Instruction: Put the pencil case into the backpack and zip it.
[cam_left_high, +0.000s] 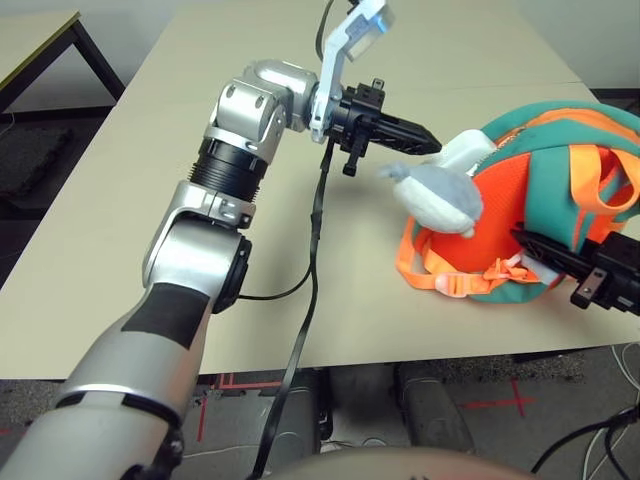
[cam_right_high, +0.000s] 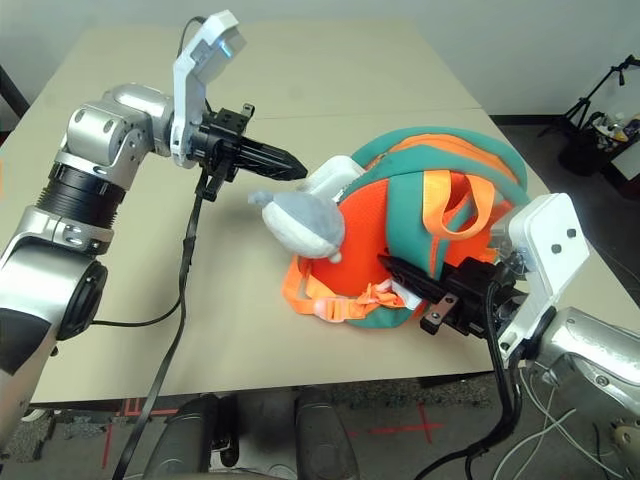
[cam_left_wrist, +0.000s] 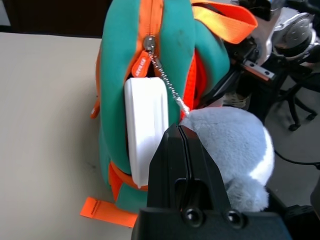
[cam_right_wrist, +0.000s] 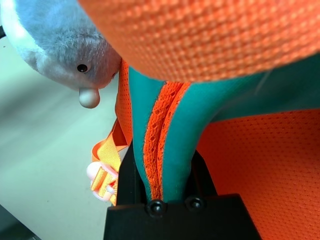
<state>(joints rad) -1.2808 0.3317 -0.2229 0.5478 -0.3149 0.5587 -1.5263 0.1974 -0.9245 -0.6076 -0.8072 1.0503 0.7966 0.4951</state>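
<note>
The white pencil case (cam_left_high: 467, 150) is poking out of the backpack's zip slot, so its outer end (cam_left_high: 449, 159) needs a push deeper in from my left gripper's closed fingers before that gripper pulls the zipper.
The teal and orange backpack (cam_left_high: 545, 170) lies on its side at the right of the tan table (cam_left_high: 150, 200). The white pencil case (cam_left_wrist: 145, 125) stands partly inside its open zip slot, one end sticking out (cam_right_high: 335, 178). A grey plush charm (cam_left_high: 440, 195) hangs on a bead chain from the zipper pull (cam_left_wrist: 148, 42). My left gripper (cam_left_high: 432, 146) is shut with nothing in it, its tip just beside the case's outer end and above the charm. My right gripper (cam_right_high: 388, 265) is shut on the backpack's teal and orange edge (cam_right_wrist: 162, 150) at the near side.
Orange straps with a buckle (cam_left_high: 455, 282) trail from the backpack toward the table's front edge. A black cable (cam_left_high: 315, 240) hangs from my left arm across the table. Another table (cam_left_high: 40, 45) stands at the far left, and a tripod (cam_right_high: 595, 100) at the far right.
</note>
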